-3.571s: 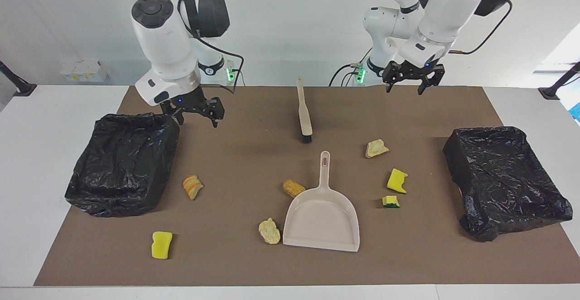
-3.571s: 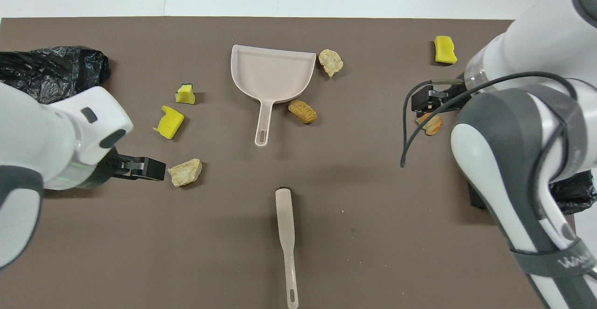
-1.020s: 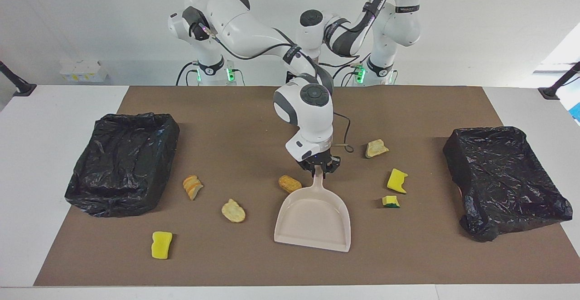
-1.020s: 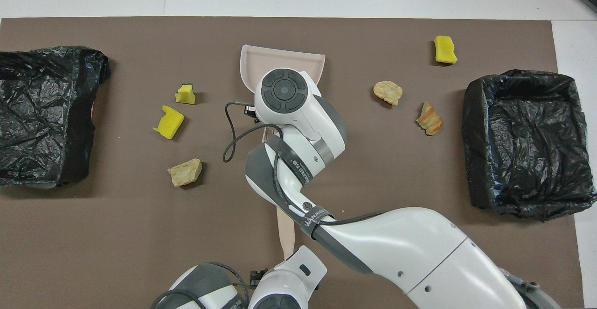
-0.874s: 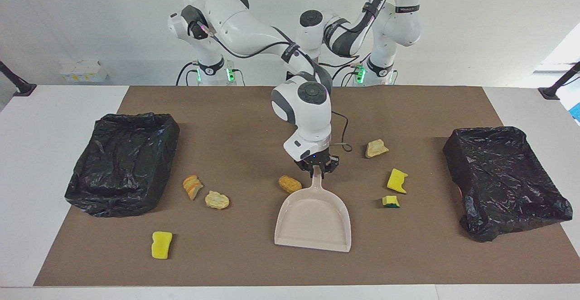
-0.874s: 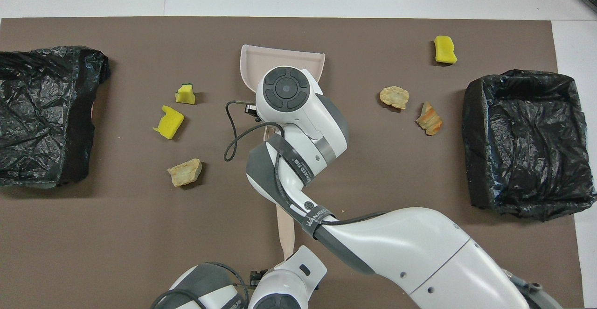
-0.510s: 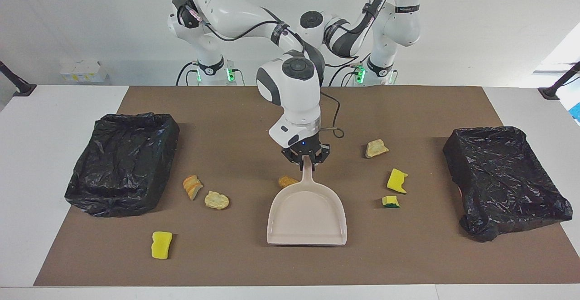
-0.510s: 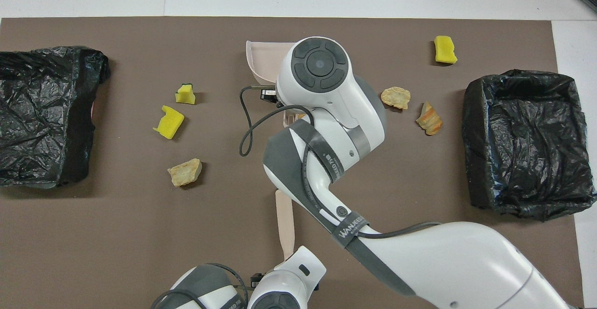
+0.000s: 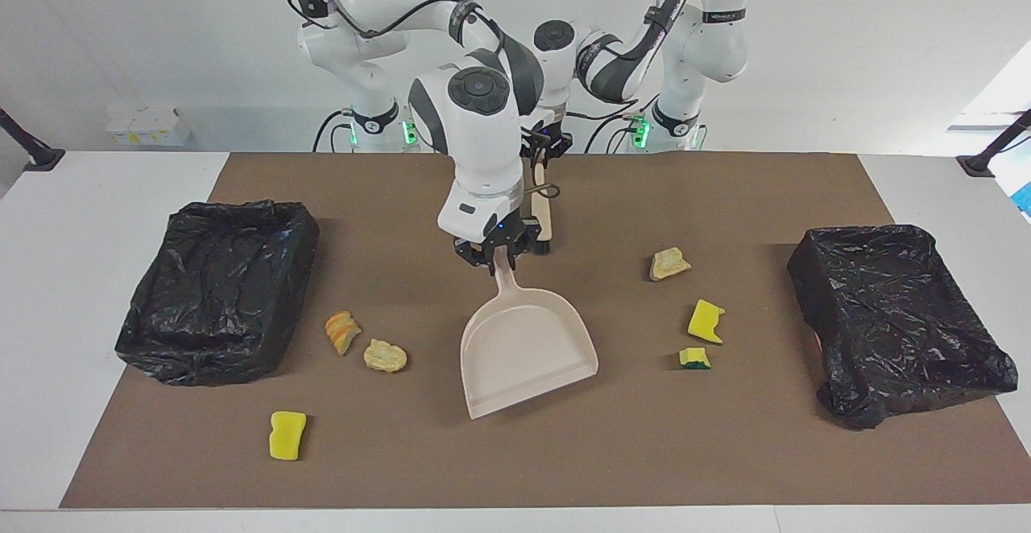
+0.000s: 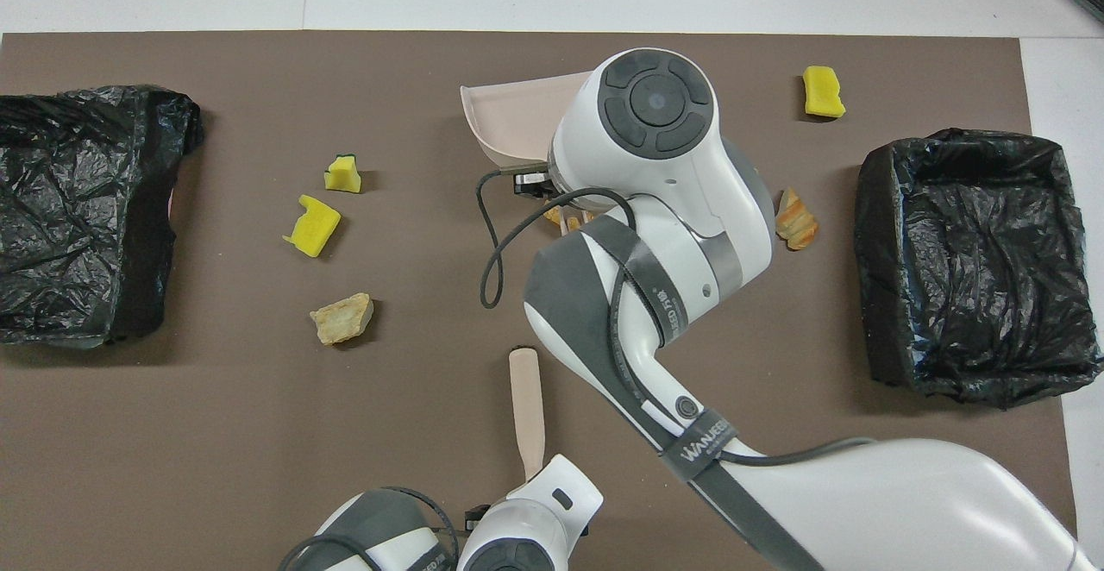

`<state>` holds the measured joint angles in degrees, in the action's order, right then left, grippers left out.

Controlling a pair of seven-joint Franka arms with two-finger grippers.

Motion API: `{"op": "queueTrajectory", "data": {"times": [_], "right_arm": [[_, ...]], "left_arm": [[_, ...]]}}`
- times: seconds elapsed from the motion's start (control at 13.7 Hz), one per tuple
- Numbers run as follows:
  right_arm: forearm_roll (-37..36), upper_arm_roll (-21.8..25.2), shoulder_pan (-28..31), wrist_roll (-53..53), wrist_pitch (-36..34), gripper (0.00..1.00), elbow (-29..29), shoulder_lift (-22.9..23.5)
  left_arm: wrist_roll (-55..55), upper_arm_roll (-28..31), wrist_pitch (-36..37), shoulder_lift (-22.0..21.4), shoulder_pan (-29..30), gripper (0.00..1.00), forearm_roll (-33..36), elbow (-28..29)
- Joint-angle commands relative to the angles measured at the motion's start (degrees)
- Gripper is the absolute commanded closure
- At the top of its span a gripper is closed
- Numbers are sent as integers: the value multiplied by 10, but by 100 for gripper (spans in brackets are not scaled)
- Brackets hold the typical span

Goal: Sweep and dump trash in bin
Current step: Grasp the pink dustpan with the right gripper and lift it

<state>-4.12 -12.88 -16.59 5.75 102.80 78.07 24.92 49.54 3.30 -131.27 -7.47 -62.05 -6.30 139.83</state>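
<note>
My right gripper should pull the dustpan back and turn its opening toward the trash on my left gripper's side (image 9: 668, 263), since the dustpan's opening (image 9: 533, 394) faces the mat's far edge.
My right gripper (image 9: 497, 256) is shut on the handle of the beige dustpan (image 9: 523, 340), which hangs tilted above the mat's middle; the pan also shows in the overhead view (image 10: 509, 118). My left gripper (image 9: 546, 145) is at the end of the brush (image 9: 541, 211) nearest the robots. Trash lies around: a bread slice (image 9: 342, 332), a tan chunk (image 9: 384, 355) and a yellow sponge (image 9: 287, 435) toward the right arm's end; a tan chunk (image 9: 668, 263), a yellow sponge (image 9: 706, 320) and a green-backed sponge (image 9: 694, 357) toward the left arm's end. The orange chunk is mostly hidden.
A black-lined bin (image 9: 217, 283) stands at the right arm's end of the brown mat, and another black-lined bin (image 9: 894, 316) at the left arm's end. The right arm stretches over the mat's middle and hides part of it from above.
My right gripper has lifted the dustpan off the mat, carried it toward the right arm's end and turned it. A tan chunk rolled next to the bread slice. The left arm has moved to the brush.
</note>
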Motion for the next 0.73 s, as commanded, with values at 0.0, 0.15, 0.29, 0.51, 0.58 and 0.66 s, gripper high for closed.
{"op": "queueTrajectory", "data": {"times": [0.0, 0.15, 0.29, 0.51, 0.58, 0.66], "right_arm": [[17, -5, 22, -162, -30, 100, 24, -26], [22, -5, 31, -258, -48, 100, 24, -27], [24, -5, 38, -393, -48, 100, 24, -27], [32, -6, 67, -483, -48, 100, 25, -26], [49, -5, 75, -519, -48, 100, 25, -26], [64, -5, 90, -561, -48, 100, 27, -26]], "left_arm": [[-44, 12, 4, 1, -9, 100, -10, -2], [-84, 14, 35, -2, -4, 100, -9, -12], [-110, 16, 79, -5, 15, 100, -4, -31], [-133, 17, 134, -27, 61, 100, 12, -47], [-141, 17, 151, -41, 78, 100, 19, -49], [-160, 17, 166, -53, 97, 100, 23, -52]]}}
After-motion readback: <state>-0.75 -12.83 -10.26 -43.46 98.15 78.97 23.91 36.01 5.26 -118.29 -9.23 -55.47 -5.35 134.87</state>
